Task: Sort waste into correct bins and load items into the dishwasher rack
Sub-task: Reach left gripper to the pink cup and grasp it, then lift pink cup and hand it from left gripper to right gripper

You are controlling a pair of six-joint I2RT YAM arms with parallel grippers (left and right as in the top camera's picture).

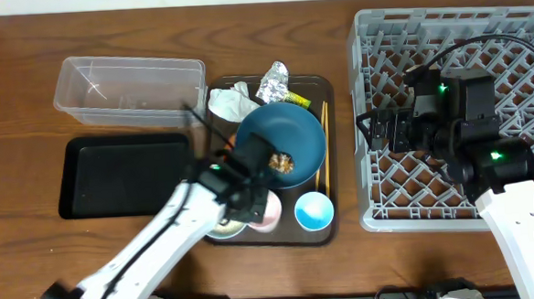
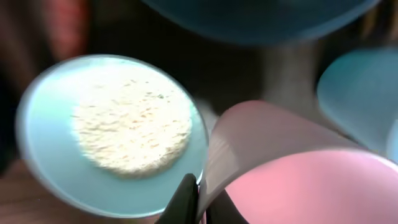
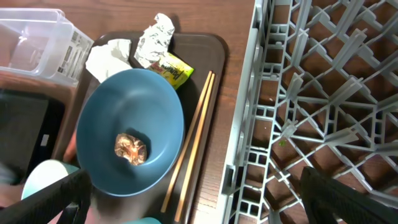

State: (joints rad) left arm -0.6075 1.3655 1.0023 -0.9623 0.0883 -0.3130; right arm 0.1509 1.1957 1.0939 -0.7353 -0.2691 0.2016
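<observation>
Next, my right gripper takes the pink cup (image 1: pixel 269 215) by its base end (image 2: pixel 249 113) and puts it in the dishwasher rack, because my left gripper is holding the cup by its rim, across the tray from the rack.
My left gripper (image 1: pixel 262 203) (image 2: pixel 200 188) is shut on the rim of the small pink cup (image 1: pixel 270 215) (image 2: pixel 292 180) at the front of the brown serving tray (image 1: pixel 329 119). Beside the cup is the white bowl (image 1: pixel 224 229) (image 2: pixel 50 143) holding rice (image 2: pixel 132 124). The light-blue cup (image 1: pixel 313 210) (image 2: pixel 360 93) stands to the right. Behind them, the large blue bowl (image 1: pixel 289 135) (image 3: pixel 130 106) holds a brown food lump (image 1: pixel 281 162) (image 3: pixel 130 148). Chopsticks (image 1: pixel 323 147) (image 3: pixel 193 149) lie along its right side. Foil (image 1: pixel 274 80) (image 3: pixel 154 38), wrapper (image 1: pixel 297 99) (image 3: pixel 173 67) and tissue (image 1: pixel 231 103) (image 3: pixel 109 56) lie behind the bowl. My right gripper (image 1: pixel 380 130) (image 3: pixel 199 205) is open, empty, over the rack's left edge.
The dishwasher rack (image 1: pixel 508 36) (image 3: pixel 323 93) fills the right side, close against the serving tray. The clear tub (image 1: pixel 126 84) (image 3: pixel 31 37) stands at the back left, with the black tray (image 1: pixel 122 175) (image 3: pixel 22 124) in front of it. My left arm crosses the table's front left.
</observation>
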